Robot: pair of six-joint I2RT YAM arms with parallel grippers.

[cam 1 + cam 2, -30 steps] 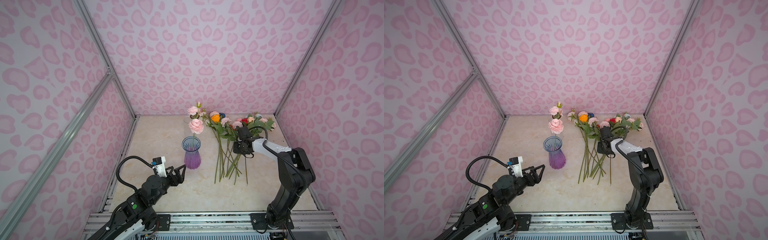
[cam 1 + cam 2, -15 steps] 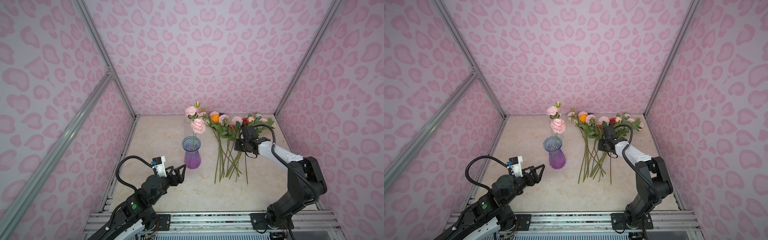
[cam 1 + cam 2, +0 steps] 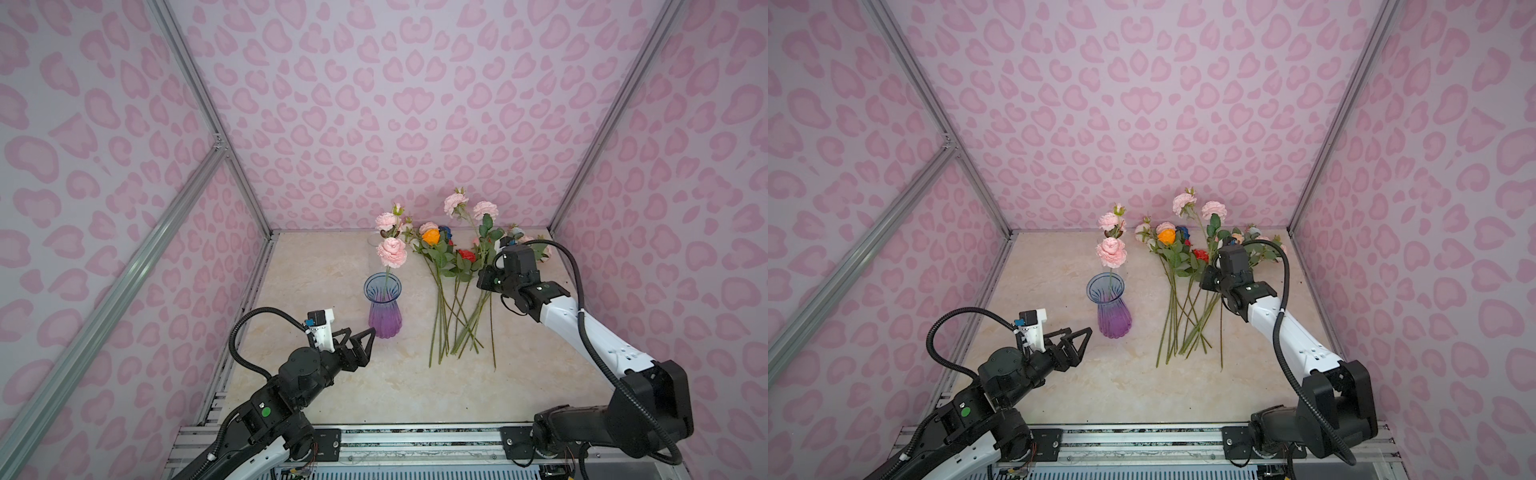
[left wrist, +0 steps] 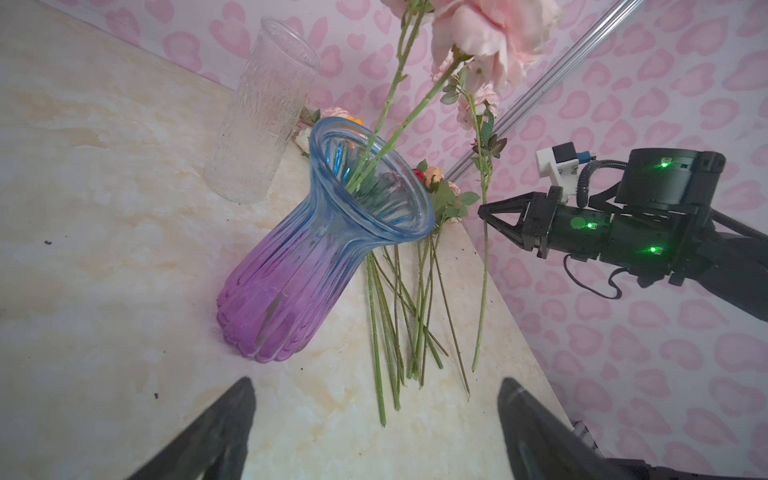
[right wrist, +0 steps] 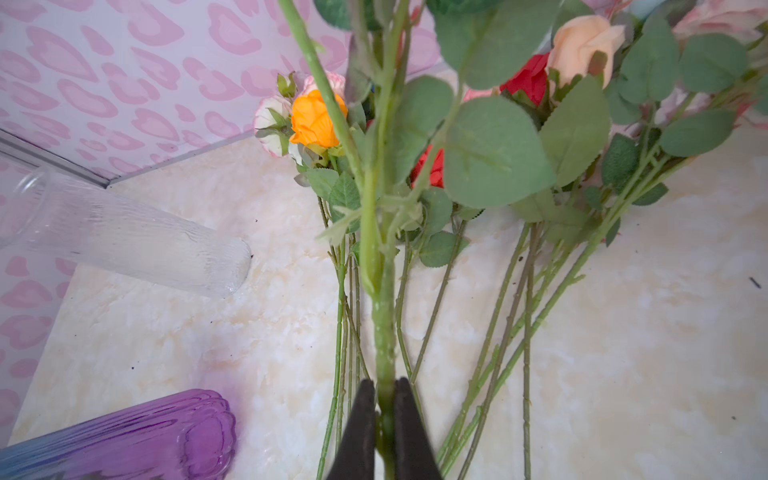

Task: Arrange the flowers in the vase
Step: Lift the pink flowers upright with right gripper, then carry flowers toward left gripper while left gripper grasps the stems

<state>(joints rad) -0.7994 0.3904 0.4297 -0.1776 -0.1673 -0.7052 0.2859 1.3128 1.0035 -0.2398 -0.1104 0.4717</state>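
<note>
The vase (image 3: 385, 310) stands on my left gripper's side, away from my right gripper, so next my left gripper takes the pink flower spray's stem (image 4: 484, 276) before inserting it.
A blue-to-purple glass vase (image 3: 383, 305) (image 3: 1108, 305) (image 4: 316, 257) stands mid-table with two pale pink flowers (image 3: 391, 251) in it. The other flowers (image 3: 446, 266) (image 3: 1177, 266) lie in a pile to its right: orange, red, blue and pink blooms with long green stems. My right gripper (image 3: 482, 282) (image 3: 1204, 282) (image 5: 384, 399) is shut on the stem (image 5: 384, 332) of a pink flower spray. That spray's blooms (image 3: 465, 205) stand raised above the pile. My left gripper (image 3: 368, 336) (image 3: 1086, 334) (image 4: 376, 386) hovers open and empty, near the vase's base on its front left.
A clear ribbed glass vase (image 4: 262, 116) (image 5: 124, 241) stands behind the coloured one, near the back wall. Pink patterned walls close in the table on three sides. An aluminium rail (image 3: 374, 440) runs along the front edge.
The right gripper has risen with the pink spray, whose blooms now stand well above the pile. The flowers in the vase shifted slightly. The left arm has stayed still.
</note>
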